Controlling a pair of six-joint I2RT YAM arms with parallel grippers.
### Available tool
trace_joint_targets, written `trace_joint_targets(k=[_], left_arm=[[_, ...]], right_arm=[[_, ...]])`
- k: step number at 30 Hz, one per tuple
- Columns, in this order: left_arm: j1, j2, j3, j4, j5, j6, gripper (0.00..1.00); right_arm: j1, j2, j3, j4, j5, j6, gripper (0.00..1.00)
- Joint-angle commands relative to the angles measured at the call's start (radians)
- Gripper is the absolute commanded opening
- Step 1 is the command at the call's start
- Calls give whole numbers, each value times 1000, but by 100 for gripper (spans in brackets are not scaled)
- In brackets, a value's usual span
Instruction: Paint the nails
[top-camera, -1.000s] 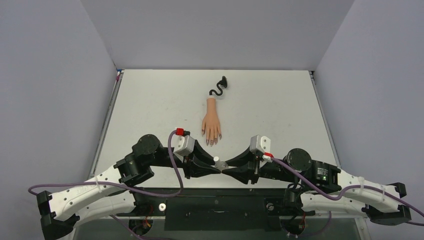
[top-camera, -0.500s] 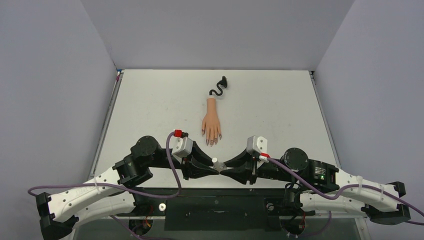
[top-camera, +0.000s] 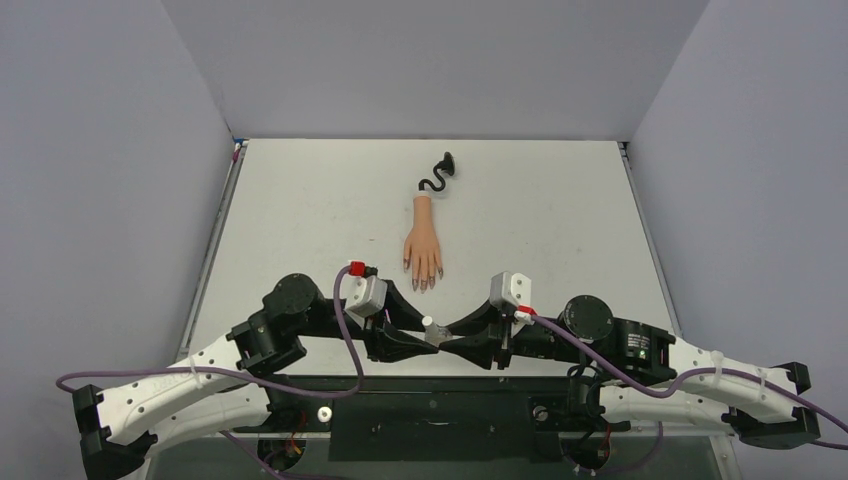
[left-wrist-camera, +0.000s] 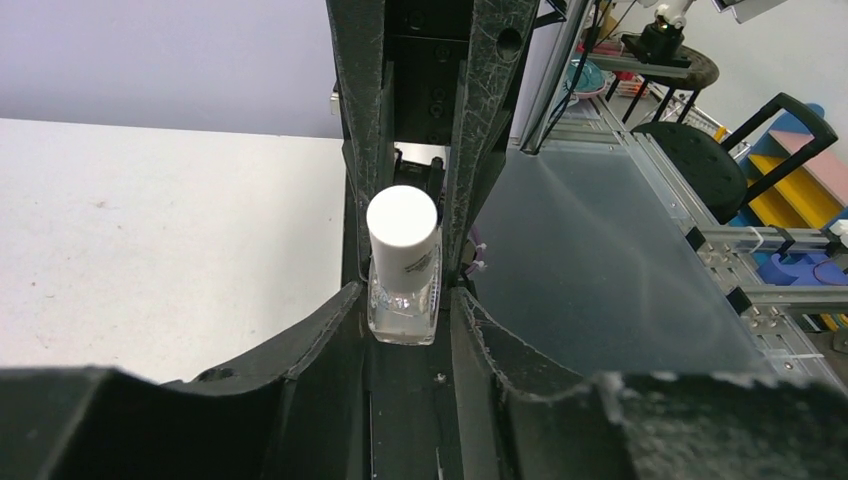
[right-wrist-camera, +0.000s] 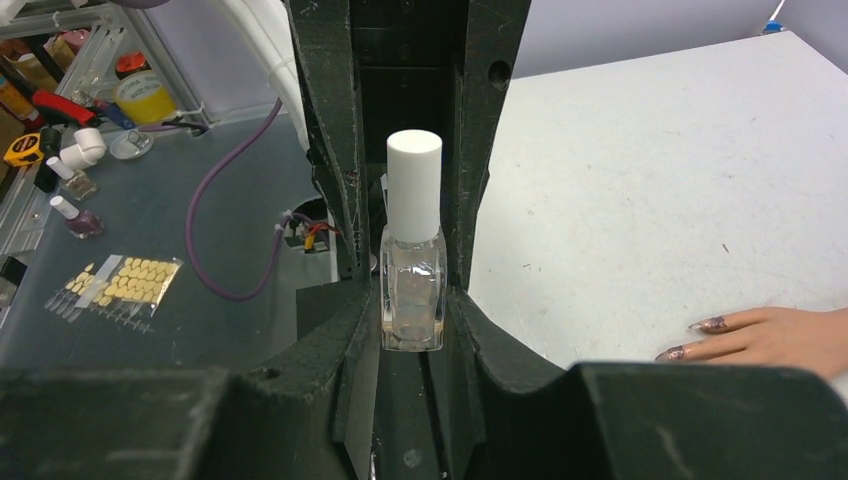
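The robot's right gripper holds the bottle's glass sides (right-wrist-camera: 413, 300) while the left gripper's fingers are still slightly open around them, so next the left gripper needs to close on the glass before the right gripper opens.
The peach mannequin hand (top-camera: 423, 250) lies mid-table, with its curly black stem (top-camera: 437, 178) behind it and its dark nails (top-camera: 425, 284) pointing toward the arms. Two nails (right-wrist-camera: 712, 325) show at the right edge of the right wrist view. The clear polish bottle (top-camera: 438, 334) with a white cap (top-camera: 428, 322) is held up just in front of the fingertips. My left gripper (top-camera: 435, 338) and right gripper (top-camera: 451, 338) meet there tip to tip. The left gripper (left-wrist-camera: 405, 320) is still slightly open around the bottle (left-wrist-camera: 403, 295). The right gripper (right-wrist-camera: 412, 320) presses the bottle's glass sides (right-wrist-camera: 412, 295).
Grey walls close in the white table (top-camera: 300, 220) on three sides. Past the near edge lies a dark bench with a sheet of yellow nail tips (right-wrist-camera: 125, 285), small bottles (right-wrist-camera: 75, 215) and a purple cable (right-wrist-camera: 235, 220).
Both grippers and the bottle between them have shifted slightly left and toward the near edge. The right arm reaches further left. The mannequin hand has not moved.
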Motion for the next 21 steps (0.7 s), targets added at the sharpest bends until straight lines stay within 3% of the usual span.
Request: trace_joint_targets(k=[1,6,8,14,21], left_arm=[[-4,-11,14,55,-18,3,37],[-4,-32,12,33,-43,13,61],[-4,-35,21,8,-53,25,63],[-4,-59,45,-61,-78,56,60],[-5,-55,39,-39,-77,51,46]], right_arm=[[0,5,16,60,4,3,0],[0,-7,20,48,4,3,0],[-1,-14,18,45,7,3,0],[0,-23,14,44,5,7,0],[0,-15,23,38,-7,6,0]])
